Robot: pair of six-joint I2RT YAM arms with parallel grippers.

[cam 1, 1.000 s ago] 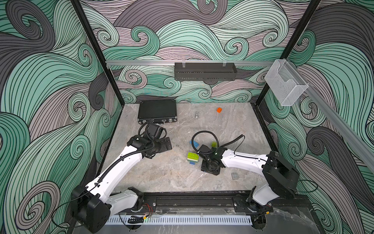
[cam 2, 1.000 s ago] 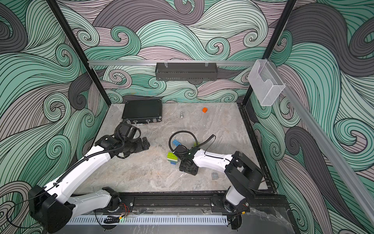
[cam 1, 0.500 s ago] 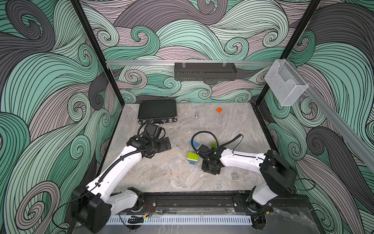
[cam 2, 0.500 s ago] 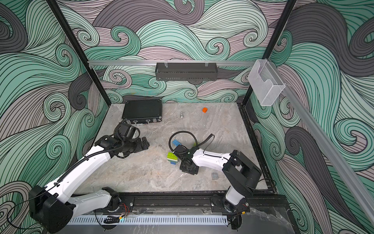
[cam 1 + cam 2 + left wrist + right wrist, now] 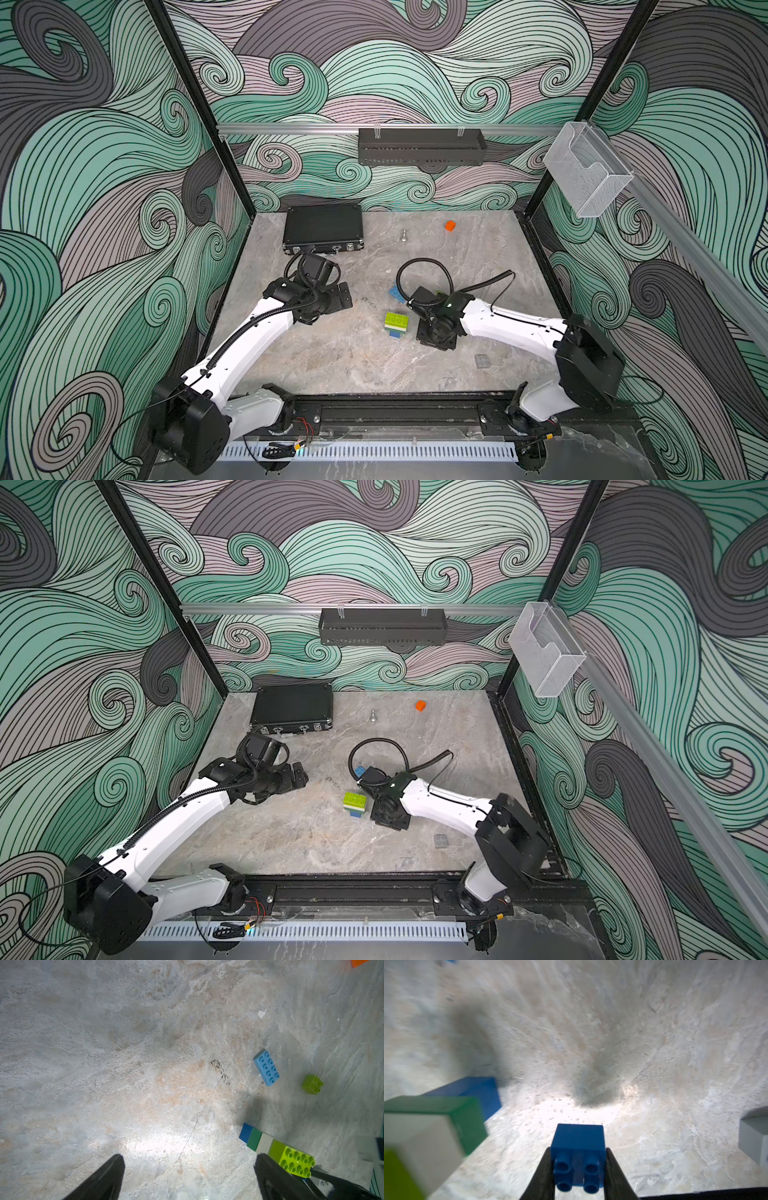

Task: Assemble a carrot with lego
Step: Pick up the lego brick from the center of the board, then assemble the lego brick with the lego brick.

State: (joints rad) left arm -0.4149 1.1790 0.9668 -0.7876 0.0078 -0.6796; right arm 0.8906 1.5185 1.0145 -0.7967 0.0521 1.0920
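Next, I lift the dark blue brick [image 5: 578, 1136] clear with my right gripper and line it up squarely over the lime top's middle studs [image 5: 396, 317], because the brick hangs beside the stack, below the stack's lime top.
The part-built carrot [image 5: 397, 324] stands upright on the table, a stack of lego with a dark blue brick at the bottom, then dark green, white and a studded lime top [image 5: 296, 1162]. My right gripper [image 5: 578, 1154] points down just right of the stack, shut on a small dark blue brick [image 5: 579, 1142] with its studs facing the camera. Loose lego lies around: a light blue oblong brick [image 5: 266, 1068], a lime square brick [image 5: 312, 1084] and a grey brick [image 5: 482, 360]. My left gripper [image 5: 190, 1157] hovers open and empty to the left of the stack.
A black case [image 5: 323, 227] lies at the back left. A small metal piece [image 5: 403, 236] and an orange cube [image 5: 450, 225] sit near the back wall. The right arm's cable loops over the light blue brick [image 5: 397, 294].
The right gripper's jaws have closed onto the dark blue brick, and the right arm has shifted slightly. The left arm has stayed still and open.
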